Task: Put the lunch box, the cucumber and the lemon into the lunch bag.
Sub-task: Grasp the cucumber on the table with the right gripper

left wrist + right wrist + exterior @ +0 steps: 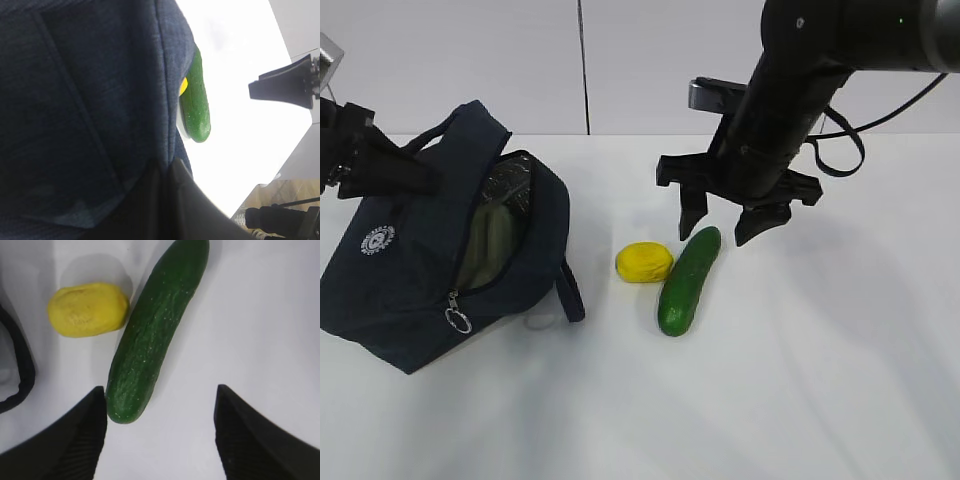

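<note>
My gripper will lower the cucumber (pixel 689 281) into the lunch bag, and the cucumber will fit whole beside the lunch box, because the lunch bag's opening shows lining (pixel 514 182) past the lunch box.
The dark navy lunch bag (pixel 410 290) lies at the left with its mouth open. The lunch box (pixel 492 240) shows inside as a pale green lid against silvery lining. My left gripper (pixel 382 165) is shut on the bag's upper rim; in the left wrist view (pixel 167 180) navy fabric (pixel 75 100) fills about the left half of the frame. The yellow lemon (pixel 644 262) and the dark green cucumber (pixel 688 282) lie side by side on the table. My right gripper (pixel 715 235) hangs open just above the cucumber's far end. In the right wrist view the right gripper (pixel 160 390) is empty, with the cucumber (pixel 152 335) at its left finger and the lemon (pixel 87 309) beyond.
A loop handle (pixel 570 290) of the bag lies on the white table (pixel 820 380) near the lemon and shows as a strap (pixel 20 370) in the right wrist view. The zipper's ring pull (pixel 458 320) hangs at the bag's front.
</note>
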